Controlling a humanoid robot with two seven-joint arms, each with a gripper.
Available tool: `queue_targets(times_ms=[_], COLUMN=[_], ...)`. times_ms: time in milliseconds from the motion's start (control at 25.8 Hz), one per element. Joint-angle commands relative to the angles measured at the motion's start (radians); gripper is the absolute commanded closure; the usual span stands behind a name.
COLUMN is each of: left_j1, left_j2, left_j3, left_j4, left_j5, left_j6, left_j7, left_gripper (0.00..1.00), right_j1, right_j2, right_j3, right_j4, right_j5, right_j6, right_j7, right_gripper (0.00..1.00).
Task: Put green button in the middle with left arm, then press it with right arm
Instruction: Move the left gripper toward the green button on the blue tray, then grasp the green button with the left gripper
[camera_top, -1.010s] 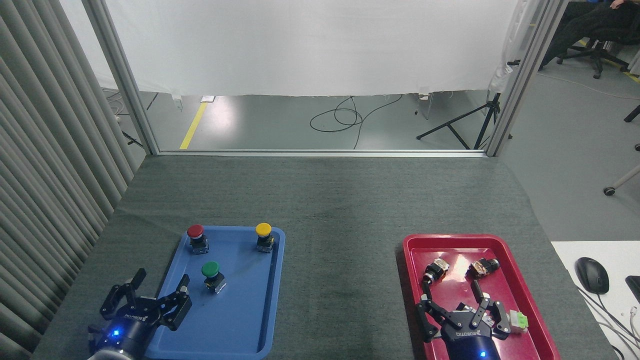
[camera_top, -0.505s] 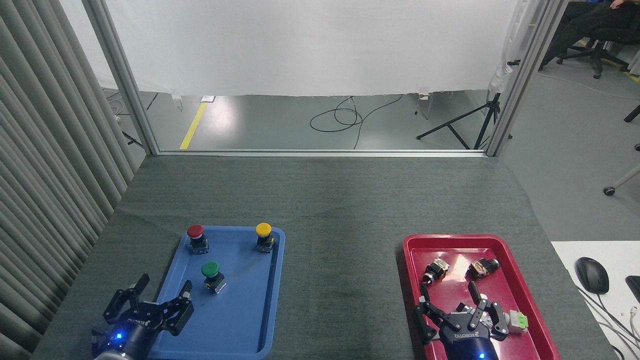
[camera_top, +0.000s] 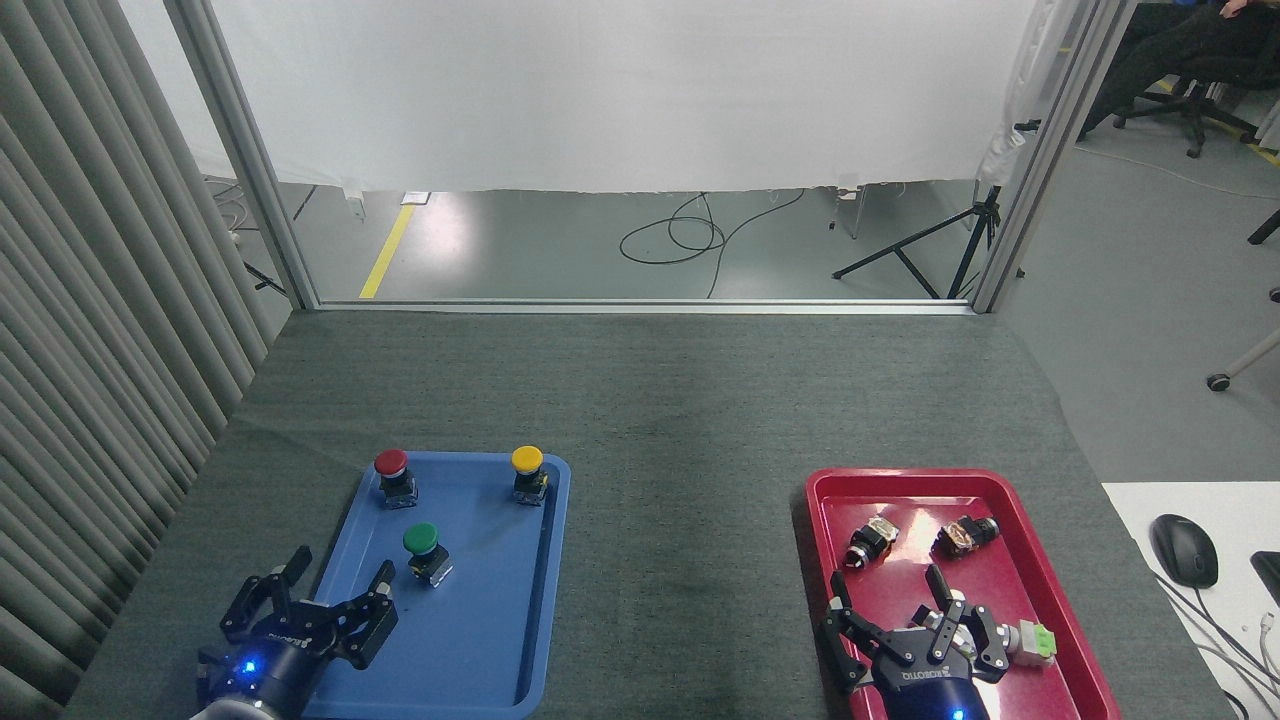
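The robot's right gripper will press the green button (camera_top: 421, 539), which should stay standing in its place because it is upright on its blocky base (camera_top: 433, 568).
The green button (camera_top: 423, 545) stands upright in the blue tray (camera_top: 500, 640), near its middle left. My left gripper (camera_top: 340, 567) is open at the tray's lower left corner, its fingertips a short way left of and below the button, holding nothing. Over the near part of the red tray (camera_top: 1050, 590) my right gripper (camera_top: 885, 580) is open and empty. The middle (camera_top: 680, 540) is bare dark grey cloth between the two trays.
A red button (camera_top: 393, 472) and a yellow button (camera_top: 528, 470) stand at the blue tray's far end. The red tray holds two small switches (camera_top: 868, 540) (camera_top: 966, 535) and a silver switch with a pale green end (camera_top: 1032, 641). A mouse (camera_top: 1184, 550) lies on a white desk at right.
My left gripper has shifted slightly right and toward the green button. My right gripper has barely moved. The buttons have not moved.
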Motion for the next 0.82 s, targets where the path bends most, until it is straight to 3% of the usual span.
queue_targets(times_ms=[0, 233, 544, 777], left_j1=[-0.009, -0.054, -0.189, -0.275], left_j2=[0.004, -0.001, 0.001, 0.008], left_j3=[-0.045, -0.094, -0.137, -0.264], left_j4=[0.039, 0.098, 0.265, 0.369], left_j5=[0.000, 0.000, -0.003, -0.003], left_j6=[-0.007, -0.085, -0.096, -0.122], left_j7=[0.002, 0.010, -0.004, -0.004], left_gripper=[0.01, 0.01, 0.01, 0.02], right_j1=[0.001, -0.003, 0.001, 0.000], right_j2=[-0.002, 0.003, -0.012, -0.008], right_j3=[0.002, -0.004, 0.003, 0.011], right_j4=[0.002, 0.004, 0.005, 0.012], right_j5=[0.001, 0.003, -0.004, -0.002], right_j6=[0.000, -0.001, 0.013, 0.008], right_j7=[-0.001, 0.001, -0.010, -0.004], right_gripper=[0.00, 0.00, 0.00, 0.00])
